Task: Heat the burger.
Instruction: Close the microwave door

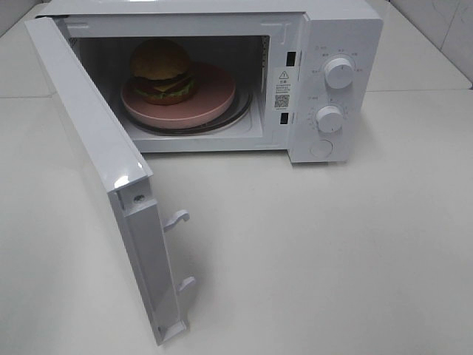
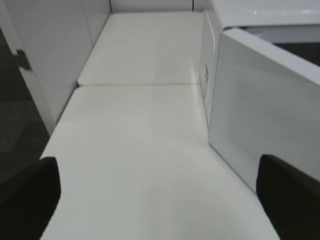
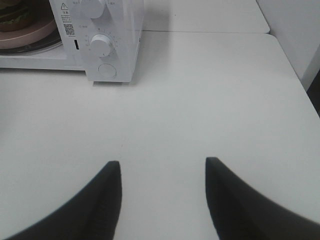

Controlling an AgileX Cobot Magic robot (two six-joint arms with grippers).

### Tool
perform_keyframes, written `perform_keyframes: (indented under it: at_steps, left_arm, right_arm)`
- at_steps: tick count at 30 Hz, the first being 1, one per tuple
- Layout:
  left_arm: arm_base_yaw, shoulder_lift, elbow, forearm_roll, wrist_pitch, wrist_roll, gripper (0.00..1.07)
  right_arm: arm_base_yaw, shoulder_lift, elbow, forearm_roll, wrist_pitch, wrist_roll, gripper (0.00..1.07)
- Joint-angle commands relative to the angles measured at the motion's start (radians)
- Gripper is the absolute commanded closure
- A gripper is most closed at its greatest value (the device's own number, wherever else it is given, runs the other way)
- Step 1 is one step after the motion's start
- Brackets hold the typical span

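The microwave door (image 1: 151,259) is wide open on the side of my left gripper, so that gripper needs to close its fingers and push the door's outer side (image 2: 257,97) shut.
The burger (image 1: 161,70), with its orange-brown domed bun, sits on a salmon-pink plate (image 1: 214,96) inside the white microwave (image 1: 336,44). The microwave door (image 1: 89,126) is swung wide open toward the front left. Neither gripper shows in the exterior high view. In the left wrist view my left gripper (image 2: 160,200) is open wide over bare table, with the door's outer face (image 2: 260,110) close beside one finger. My right gripper (image 3: 162,185) is open and holds nothing, low over the table in front of and to the right of the microwave. An edge of the burger (image 3: 12,17) shows there too.
Two round knobs (image 1: 339,72) (image 1: 329,118) and a round button (image 1: 321,148) sit on the microwave's right panel. Two latch hooks (image 1: 177,219) stick out of the door's free edge. The white table (image 1: 332,259) stretches in front; a wall borders its left side (image 2: 45,50).
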Motion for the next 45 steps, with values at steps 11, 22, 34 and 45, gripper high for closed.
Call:
perform_keyframes:
  at_steps: [11, 22, 34, 45]
  left_arm:
    - [-0.004, 0.288, 0.258, -0.038, -0.697, 0.02, 1.07]
    - [-0.004, 0.578, 0.265, -0.03, -0.934, -0.029, 1.07]
    - [-0.031, 0.983, 0.265, 0.393, -1.35, -0.309, 1.07]
    - [-0.033, 1.308, 0.226, 0.664, -1.738, -0.457, 1.07]
  right_arm:
    - [-0.003, -0.027, 0.001, -0.002, -0.009, -0.006, 0.54]
    - [-0.003, -0.027, 0.001, -0.002, -0.009, -0.006, 0.54]
    - [-0.003, -0.027, 0.001, -0.002, -0.009, -0.006, 0.54]
    - [-0.003, -0.027, 0.001, -0.002, -0.009, -0.006, 0.54]
